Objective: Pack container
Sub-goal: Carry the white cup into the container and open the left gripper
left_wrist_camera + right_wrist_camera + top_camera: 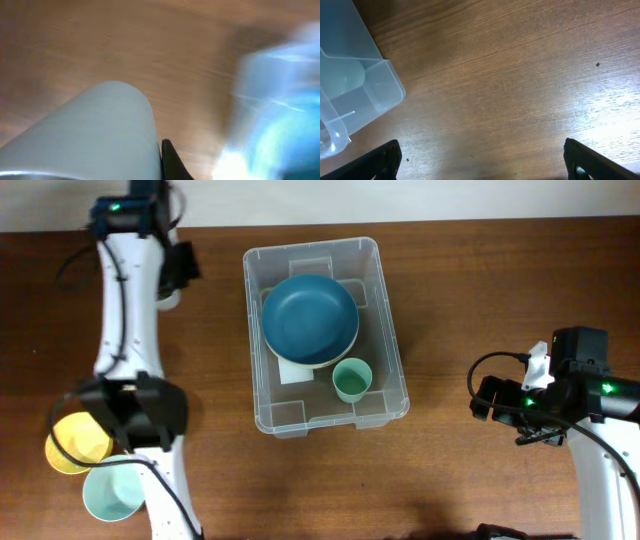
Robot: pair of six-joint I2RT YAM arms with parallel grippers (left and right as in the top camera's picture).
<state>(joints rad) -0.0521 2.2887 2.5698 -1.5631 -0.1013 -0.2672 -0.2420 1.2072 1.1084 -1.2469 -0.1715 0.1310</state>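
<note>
The green cup's opening is open beside the blue bowl. My left gripper should go on toward the container before it lets go of the grey-white cup inside the green cup.
The clear container stands mid-table. It holds a big blue bowl and a small green cup. My left gripper is at the far left of the table, left of the container. It is shut on a pale grey-white cup, with one black finger pressed against the cup's side. That view is blurred, and the container is a blue smear on its right. My right gripper is open and empty over bare wood, right of the container's corner.
A yellow bowl and a pale teal bowl sit at the front left, beside my left arm's elbow. The table's far edge runs just behind the container.
</note>
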